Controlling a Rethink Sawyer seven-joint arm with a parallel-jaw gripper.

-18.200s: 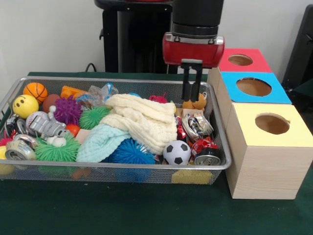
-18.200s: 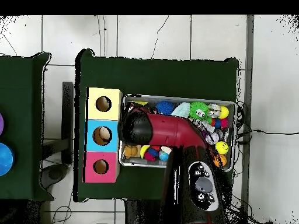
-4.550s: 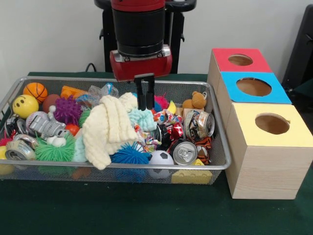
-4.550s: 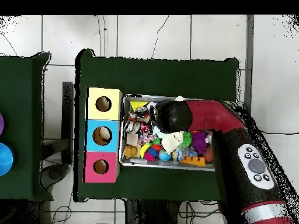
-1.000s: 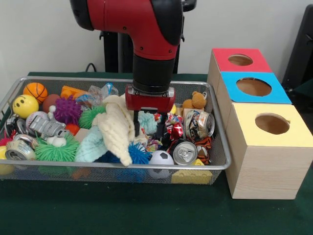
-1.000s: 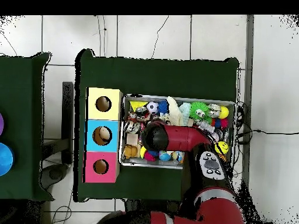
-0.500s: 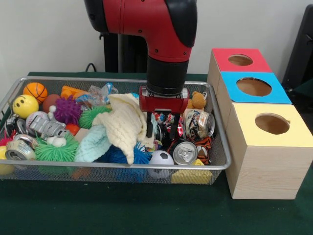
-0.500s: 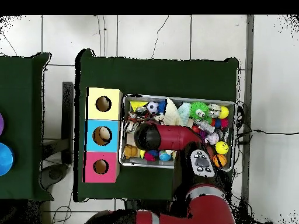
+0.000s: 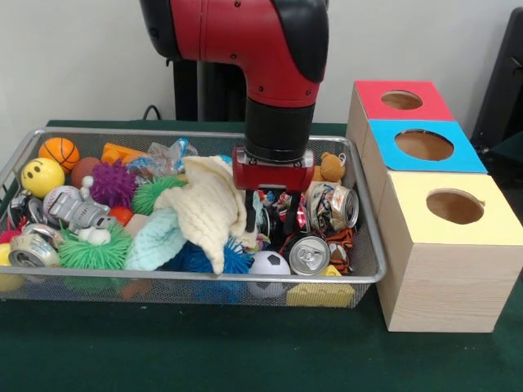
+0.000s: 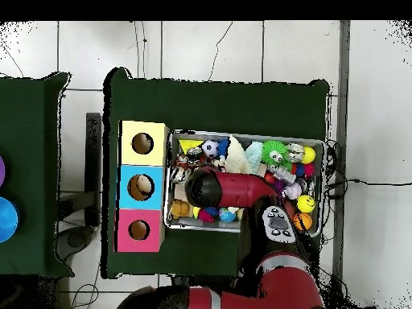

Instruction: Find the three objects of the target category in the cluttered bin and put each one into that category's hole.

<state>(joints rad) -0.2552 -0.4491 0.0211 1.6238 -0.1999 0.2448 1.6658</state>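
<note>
I expect the cream cloth point(image 9: 207, 200) to bring a blue spiky ball with it when I lift it, because blue spikes point(image 9: 236, 259) stick out under the cloth.
The wire mesh bin point(image 9: 204, 278) holds mixed clutter. My gripper point(image 9: 271, 214) is low in its right half, open, its two black fingers point(image 9: 250, 214) spread either side of crumpled colourful wrappers and a crushed red can point(image 9: 296, 214). A silver can top point(image 9: 309, 255) lies just in front of it, and another crushed can point(image 9: 331, 206) lies to its right. Against the left finger drapes a cream knitted cloth point(image 9: 208, 208). In the overhead view the arm's wrist point(image 10: 203, 187) hides the gripper.
Red point(image 9: 402, 100), blue point(image 9: 425, 145) and yellow point(image 9: 454, 206) topped boxes with round holes stand right of the bin. Also in it are a soccer ball point(image 9: 268, 265), a teddy bear point(image 9: 330, 167), a mint cloth point(image 9: 155, 241), spiky balls, a basketball point(image 9: 60, 152) and a smiley ball point(image 9: 42, 176).
Over the last second the arm shifted right in the front view, toward the cans, nudging the cream cloth. In the last half second it has barely moved.
</note>
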